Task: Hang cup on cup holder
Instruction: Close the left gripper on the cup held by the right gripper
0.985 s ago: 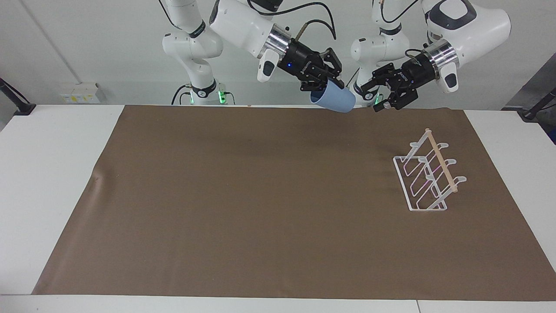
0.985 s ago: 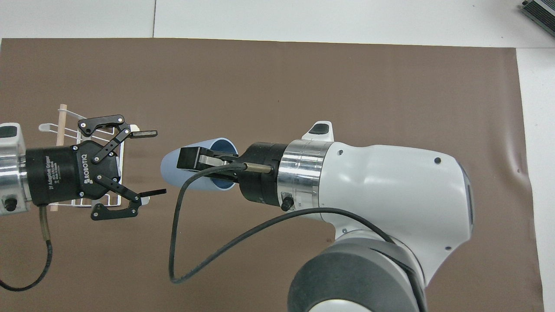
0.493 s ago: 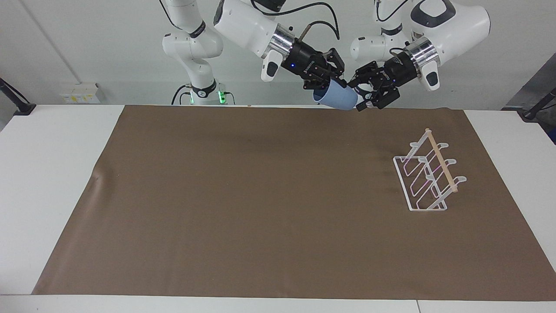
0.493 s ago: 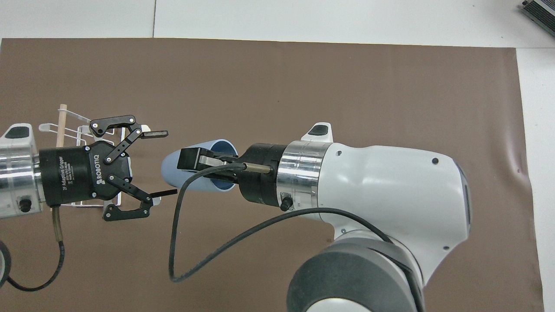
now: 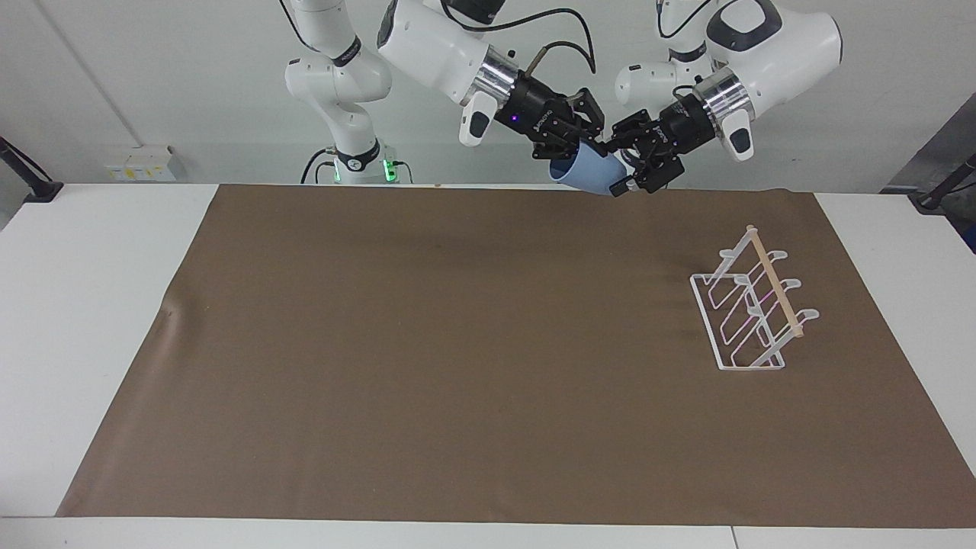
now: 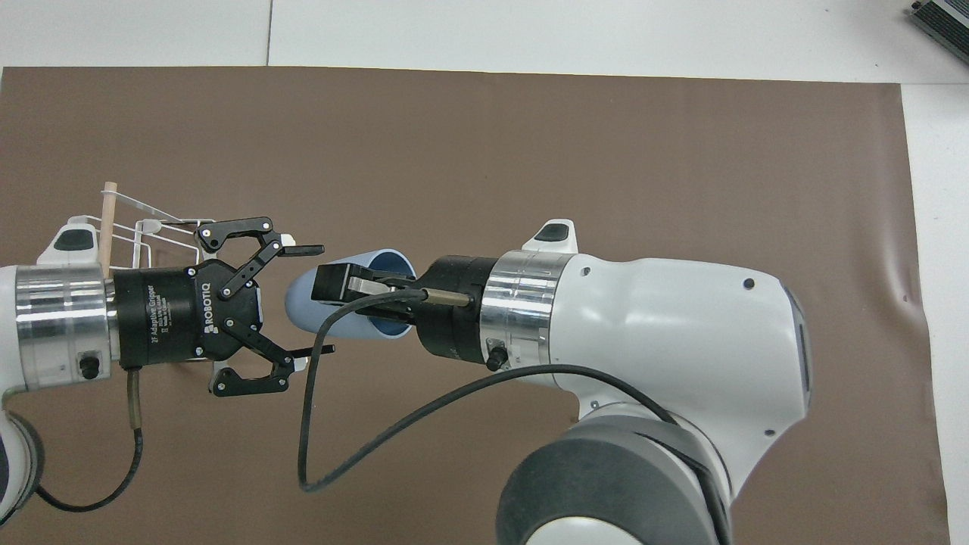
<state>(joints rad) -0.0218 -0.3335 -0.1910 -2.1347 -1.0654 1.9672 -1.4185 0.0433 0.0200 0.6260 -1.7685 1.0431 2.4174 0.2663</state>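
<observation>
The cup holder's capped wire (image 6: 151, 226) is slanted. The light-blue cup (image 6: 306, 301) will therefore rest tilted over the wire when I hang the cup by its opening.
The light-blue cup (image 5: 593, 175) hangs in the air, tilted on its side over the mat, well in from its edges. My right gripper (image 5: 573, 145) is shut on the cup's rim, one finger inside and one outside; it also shows in the overhead view (image 6: 342, 291) with the cup (image 6: 303, 309). My left gripper (image 5: 629, 164) is open, and in the overhead view (image 6: 310, 299) its fingers stand on either side of the cup's base end. I cannot tell if they touch it. The white wire cup holder (image 5: 751, 305) stands empty toward the left arm's end, partly covered from above (image 6: 129, 223).
A brown mat (image 5: 457, 343) covers most of the white table (image 5: 91, 305). A black cable (image 6: 318, 424) loops from the right wrist. A grey device corner (image 6: 942, 23) lies at the table's edge farthest from the robots.
My left gripper has moved toward the cup, still open, until its fingers flank the cup's base. My right gripper has held the cup almost still.
</observation>
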